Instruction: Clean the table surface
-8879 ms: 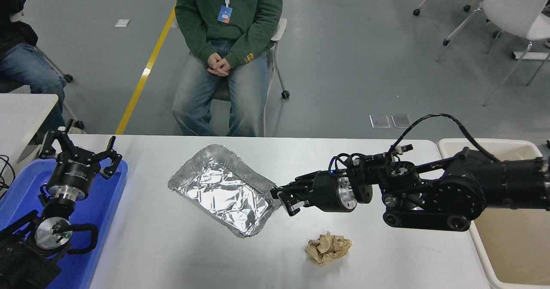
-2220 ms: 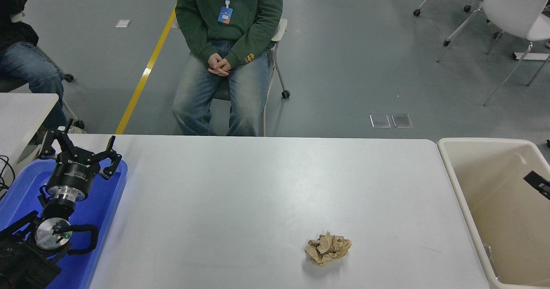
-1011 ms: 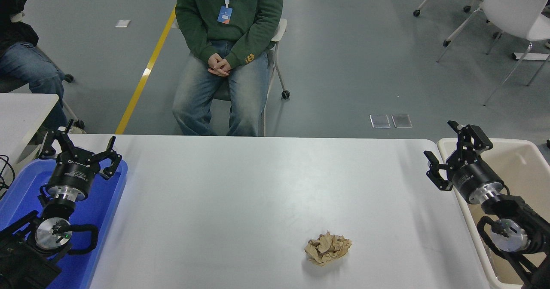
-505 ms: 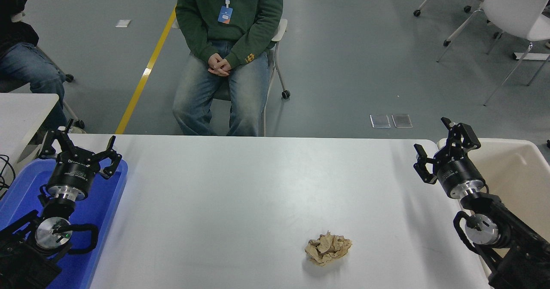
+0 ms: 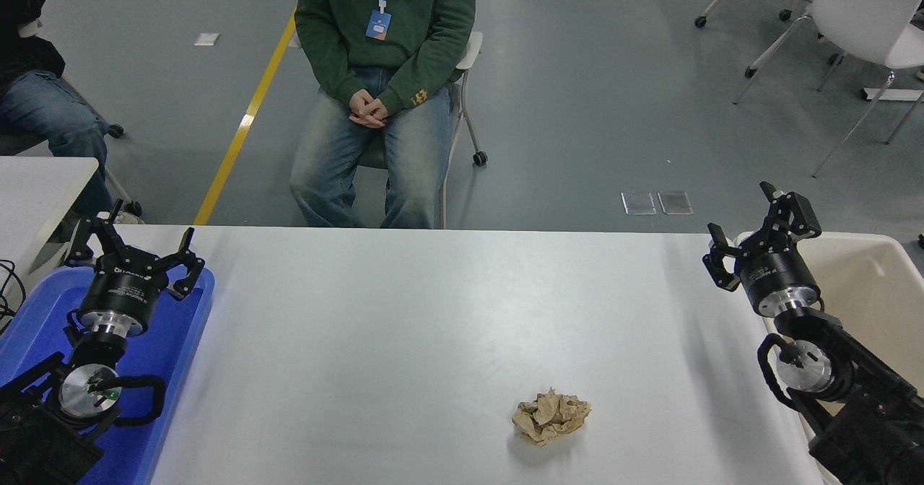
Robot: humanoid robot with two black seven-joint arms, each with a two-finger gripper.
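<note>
The crumpled brown paper ball [image 5: 551, 417] will stay bunched up instead of opening out when I pick it up, because deep creases [image 5: 546, 408] keep the folds together.
The table surface [image 5: 404, 326] is a wide white-grey top filling the lower picture. A crumpled ball of brown paper [image 5: 550, 417] lies on it toward the front right. My right gripper [image 5: 759, 238] stands open and empty above the table's far right corner, fingers pointing away from the camera, well behind and to the right of the paper. My left gripper [image 5: 133, 249] is parked open over the blue tray at the lower left.
A blue plastic tray [image 5: 184, 341] lies at the table's left end. A beige bin [image 5: 877, 304] stands past the right edge. A person in a green hoodie [image 5: 382, 30] sits behind the far side. A smaller white table [image 5: 36, 189] shows at the left.
The foil bag my right gripper gripped 8.9 s ago is gone from the table. My right arm went out of view over the bin, then came back open, shifting slightly over the last second.
</note>
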